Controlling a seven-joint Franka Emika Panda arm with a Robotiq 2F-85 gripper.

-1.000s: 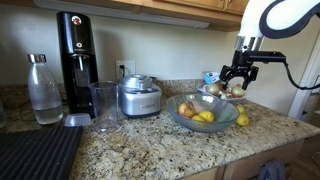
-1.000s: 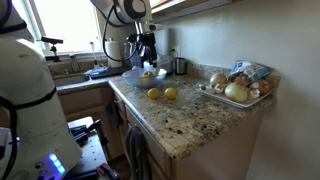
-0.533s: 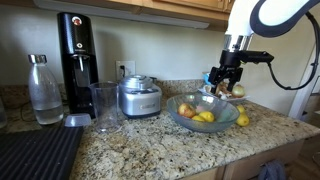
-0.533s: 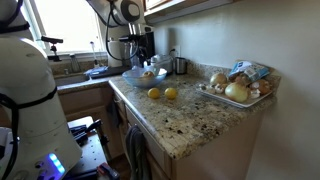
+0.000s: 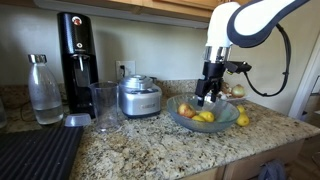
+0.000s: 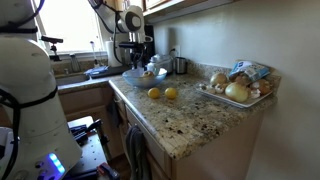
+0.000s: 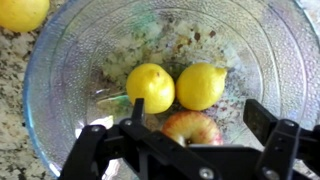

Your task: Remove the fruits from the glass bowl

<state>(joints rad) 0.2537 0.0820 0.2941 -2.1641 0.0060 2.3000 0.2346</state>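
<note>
Two lemons are touching side point(image 7: 176, 88) by side across the opening of my gripper, so next I turn my gripper to straddle the rounder lemon point(image 7: 150, 87) and take it out before the apple.
The glass bowl point(image 7: 60, 70) fills the wrist view. It holds two yellow lemons point(image 7: 150, 87) point(image 7: 201, 85) and a reddish apple point(image 7: 193, 128). My gripper point(image 7: 198, 130) is open above the bowl, with nothing between its fingers point(image 7: 265, 120). Another lemon point(image 7: 22, 12) lies outside the rim on the counter. In an exterior view the gripper point(image 5: 207, 96) hangs over the bowl point(image 5: 182, 121), and a lemon point(image 5: 243, 120) lies beside it. In an exterior view two lemons point(image 6: 161, 94) lie on the counter in front of the bowl point(image 6: 137, 74).
A steel appliance point(image 5: 139, 97), a clear cup point(image 5: 103, 106), a black soda machine point(image 5: 75, 55) and a bottle point(image 5: 42, 90) stand along the counter. A tray with brownish bulbs point(image 6: 235, 90) sits at the counter's far end. A dark mat point(image 5: 35, 155) lies at the front.
My gripper has moved from beside the tray of bulbs across to above the glass bowl and lower. It is empty and open.
</note>
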